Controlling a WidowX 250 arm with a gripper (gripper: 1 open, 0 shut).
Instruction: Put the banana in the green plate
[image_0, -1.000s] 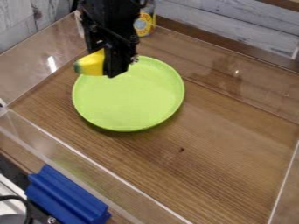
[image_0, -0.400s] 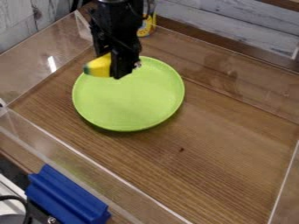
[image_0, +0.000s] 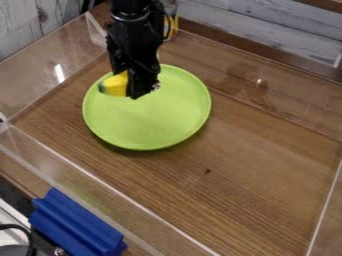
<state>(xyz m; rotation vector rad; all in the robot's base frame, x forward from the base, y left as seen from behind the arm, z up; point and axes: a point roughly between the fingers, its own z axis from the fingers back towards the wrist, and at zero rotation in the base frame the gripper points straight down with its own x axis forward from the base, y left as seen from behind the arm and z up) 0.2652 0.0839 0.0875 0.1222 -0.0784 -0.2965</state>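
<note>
My gripper is to open next and let the banana (image_0: 106, 82) drop onto the green plate (image_0: 135, 113), as it already holds the banana over the plate.
The lime-green plate (image_0: 158, 118) lies on the wooden table, left of centre. My black gripper (image_0: 134, 88) hangs over the plate's back left part, pointing down. Between its fingers sits the yellow banana (image_0: 118, 84), sticking out to the left just above the plate's surface. Only that part of the banana shows; the gripper hides the other end.
Clear plastic walls (image_0: 40, 60) ring the wooden table (image_0: 241, 170). A blue object (image_0: 74, 228) lies at the near left corner outside the wall. A yellow-and-dark item (image_0: 166, 27) sits behind the arm at the back.
My gripper has carried the banana to the right and a little down, from the plate's left rim to over its inside.
</note>
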